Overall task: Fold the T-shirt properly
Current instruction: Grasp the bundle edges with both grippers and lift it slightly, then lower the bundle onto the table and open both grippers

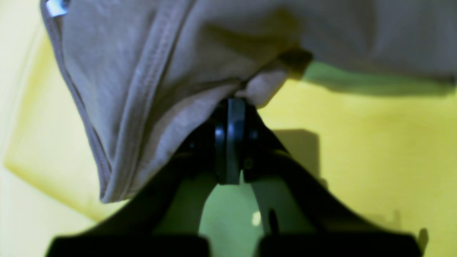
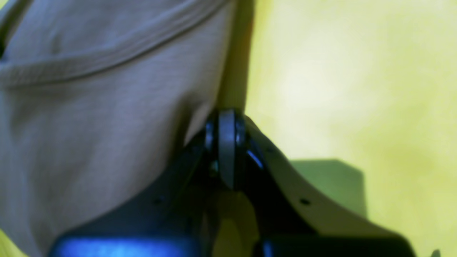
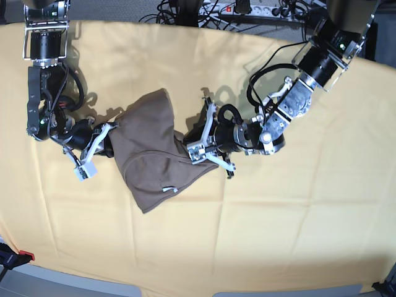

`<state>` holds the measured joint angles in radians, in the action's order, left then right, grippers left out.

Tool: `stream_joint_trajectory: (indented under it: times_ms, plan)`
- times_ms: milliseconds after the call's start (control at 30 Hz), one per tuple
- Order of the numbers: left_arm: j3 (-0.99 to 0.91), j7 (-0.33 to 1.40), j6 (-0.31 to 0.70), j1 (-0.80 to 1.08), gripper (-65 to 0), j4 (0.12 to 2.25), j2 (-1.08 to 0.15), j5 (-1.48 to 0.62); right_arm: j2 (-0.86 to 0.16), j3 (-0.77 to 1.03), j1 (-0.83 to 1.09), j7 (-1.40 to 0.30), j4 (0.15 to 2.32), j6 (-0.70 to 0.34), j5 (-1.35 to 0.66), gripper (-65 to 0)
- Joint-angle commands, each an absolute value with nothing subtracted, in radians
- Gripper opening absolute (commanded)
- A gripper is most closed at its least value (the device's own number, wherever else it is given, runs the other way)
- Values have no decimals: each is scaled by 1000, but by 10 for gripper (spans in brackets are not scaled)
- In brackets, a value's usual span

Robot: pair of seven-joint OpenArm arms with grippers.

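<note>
Next, my left gripper pulls the T-shirt's side (image 3: 209, 166) back toward the far edge to lay the T-shirt square, as its middle bulges and its tag edge (image 3: 178, 193) slants.
The taupe-brown T-shirt (image 3: 148, 145) is folded into a compact, slightly skewed bundle on the yellow cloth (image 3: 278, 216), held between both grippers. Its small light tag (image 3: 168, 189) shows near the lower edge, and in the left wrist view (image 1: 57, 6) at top left. My left gripper (image 3: 197, 146) is at the shirt's right side. In the left wrist view this gripper (image 1: 232, 103) is shut on a fold of the shirt (image 1: 142, 71). My right gripper (image 3: 111, 137) is at the shirt's left side. In the right wrist view it (image 2: 226, 116) is shut against the shirt's edge (image 2: 89, 125).
The yellow cloth (image 1: 375, 142) covers the whole table and shows bare beside the right gripper too (image 2: 357, 89). Cables and a power strip (image 3: 247, 7) lie beyond the far edge. A small red and black object (image 3: 23, 255) sits at the near left corner.
</note>
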<state>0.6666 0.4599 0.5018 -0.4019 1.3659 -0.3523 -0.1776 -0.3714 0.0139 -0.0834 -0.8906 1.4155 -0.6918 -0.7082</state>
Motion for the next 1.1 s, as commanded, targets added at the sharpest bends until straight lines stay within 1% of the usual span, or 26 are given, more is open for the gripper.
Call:
stream_joint_trajectory:
  times_ms: [0, 133, 233, 300, 433, 500, 567, 633, 733, 800, 900, 967, 1067]
  plan:
    - [666, 526, 504, -430, -650, 1331, -368, -101, -382, 14, -70, -906, 1447, -698, -710, -650]
    - [667, 369, 594, -490, -650, 1234, -362, -99, -382, 14, 28, -906, 1547, -698, -732, -650]
    - [667, 226, 646, -514, -650, 1151, -340, -28, -379, 14, 117, -906, 1626, -698, -773, -650]
    - [667, 230, 673, -526, -650, 1115, -325, -15, -379, 14, 160, -906, 1670, -698, -738, -650]
    - [667, 249, 688, -536, -650, 1122, -325, -25, -379, 51, 190, -907, 1710, -643, -633, -650]
    - [667, 330, 688, -538, -650, 1151, -333, -97, -379, 96, 194, -915, 1724, -627, -612, -650]
    - [667, 488, 688, -538, -650, 1197, -344, -208, -379, 149, 194, -943, 1747, -597, -620, -650]
    - [666, 669, 686, -538, -650, 1248, -358, -335, -379, 207, 194, -975, 1773, -592, -668, -650]
    - [665, 854, 641, -538, -650, 1336, -395, -482, -379, 274, 194, -1017, 1798, -661, -787, -650]
    - [665, 932, 612, -538, -650, 1404, -429, -543, -379, 292, 193, -1047, 1800, -698, -845, -650]
    - [665, 1049, 546, -533, -650, 1496, -484, -635, -379, 294, 196, -1094, 1800, -698, -867, -650]
    - [665, 1078, 533, -516, -650, 1518, -513, -656, -379, 294, 200, -1096, 1800, -698, -869, -650]
    - [665, 1073, 533, -464, -650, 1517, -536, -641, -380, 295, 208, -1093, 1800, -698, -883, -650]
